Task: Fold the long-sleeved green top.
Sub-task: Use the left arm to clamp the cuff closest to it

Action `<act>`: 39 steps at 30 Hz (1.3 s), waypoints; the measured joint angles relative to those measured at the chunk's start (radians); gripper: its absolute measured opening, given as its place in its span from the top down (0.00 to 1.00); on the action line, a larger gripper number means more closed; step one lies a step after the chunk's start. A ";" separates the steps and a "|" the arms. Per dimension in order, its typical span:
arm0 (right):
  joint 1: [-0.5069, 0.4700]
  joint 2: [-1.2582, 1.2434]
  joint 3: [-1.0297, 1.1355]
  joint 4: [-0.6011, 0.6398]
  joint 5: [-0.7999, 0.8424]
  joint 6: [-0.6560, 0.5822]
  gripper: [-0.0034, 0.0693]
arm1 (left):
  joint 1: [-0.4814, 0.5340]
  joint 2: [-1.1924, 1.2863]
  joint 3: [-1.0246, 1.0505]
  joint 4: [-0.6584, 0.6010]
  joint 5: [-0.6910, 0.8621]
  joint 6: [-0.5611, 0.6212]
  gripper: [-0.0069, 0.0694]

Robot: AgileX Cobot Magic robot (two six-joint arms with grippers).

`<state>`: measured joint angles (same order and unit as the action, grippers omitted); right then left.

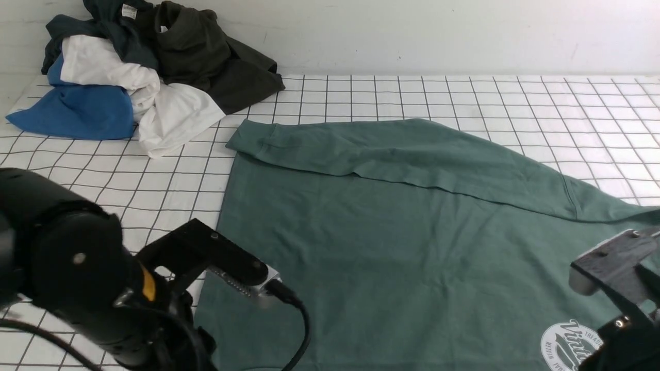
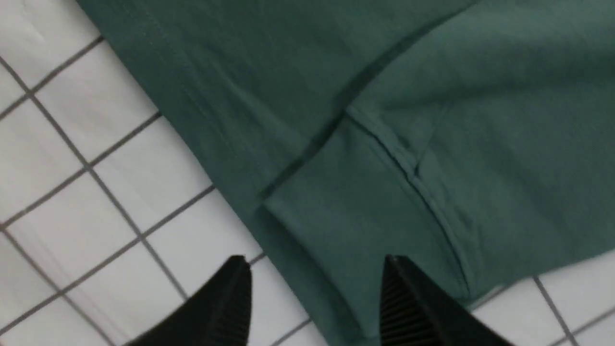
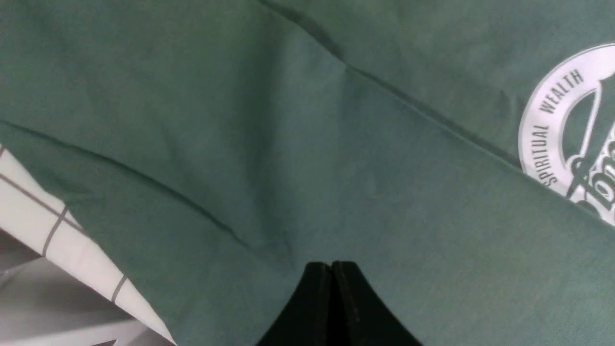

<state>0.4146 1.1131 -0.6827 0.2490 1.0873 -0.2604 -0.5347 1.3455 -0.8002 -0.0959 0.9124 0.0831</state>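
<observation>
A shadow (image 2: 314, 144) lies between the sleeve and the body. The sleeve will swing over and the body will stay flat when I pull the ribbed cuff (image 2: 360, 248).
The green long-sleeved top (image 1: 412, 232) lies flat on the gridded table, with one sleeve (image 1: 386, 154) folded across its far edge and its white round logo (image 1: 570, 345) at the near right. In the left wrist view my left gripper (image 2: 314, 269) is open. One fingertip (image 2: 240, 269) is over the white cloth and the other over a cuffed sleeve end (image 2: 350, 221), whose edge lies between the jaws, ungripped. My right gripper (image 3: 331, 265) is shut, nothing showing between its fingers, well above the green fabric near the logo (image 3: 567, 129). The front view hides both grippers' fingers.
A pile of other clothes (image 1: 129, 67), blue, white, dark teal and dark olive, sits at the back left against the wall. The white gridded table cover (image 1: 515, 98) stretches behind and to the right of the top. The table's near edge (image 3: 96, 283) shows by the right gripper.
</observation>
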 joint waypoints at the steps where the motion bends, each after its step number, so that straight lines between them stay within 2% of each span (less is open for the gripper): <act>1: 0.003 0.000 0.000 0.000 0.000 0.000 0.97 | 0.007 0.024 0.000 -0.013 -0.019 -0.004 0.39; 5: 0.005 0.000 0.000 -0.005 0.000 -0.001 0.97 | 0.034 0.118 -0.003 -0.055 -0.083 0.001 0.31; 7: 0.005 0.000 0.000 -0.009 0.000 -0.001 0.97 | 0.047 0.149 -0.004 -0.060 -0.098 0.004 0.30; 14: 0.005 0.000 0.000 -0.023 0.000 -0.001 0.97 | 0.074 0.182 0.083 -0.065 -0.197 0.005 0.30; 21: 0.005 0.000 -0.001 -0.036 -0.035 -0.003 0.97 | 0.074 0.182 0.134 -0.123 -0.272 0.017 0.30; 25: 0.005 0.000 -0.001 -0.036 -0.047 -0.003 0.97 | 0.074 0.193 0.134 -0.182 -0.287 0.089 0.30; 31: 0.005 0.000 -0.001 -0.036 -0.050 -0.003 0.97 | 0.075 0.223 0.124 -0.194 -0.271 0.159 0.30; 35: 0.005 0.000 -0.001 -0.036 -0.050 -0.003 0.97 | 0.075 0.225 0.122 -0.195 -0.271 0.162 0.36; 37: 0.005 0.000 -0.001 -0.036 -0.050 -0.003 0.97 | 0.070 0.218 0.122 -0.188 -0.276 0.163 0.44; 39: 0.005 0.000 -0.001 -0.036 -0.050 -0.003 0.97 | 0.047 0.206 0.124 -0.195 -0.279 0.163 0.57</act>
<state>0.4192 1.1131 -0.6837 0.2130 1.0378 -0.2633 -0.4876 1.5511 -0.6763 -0.2905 0.6336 0.2457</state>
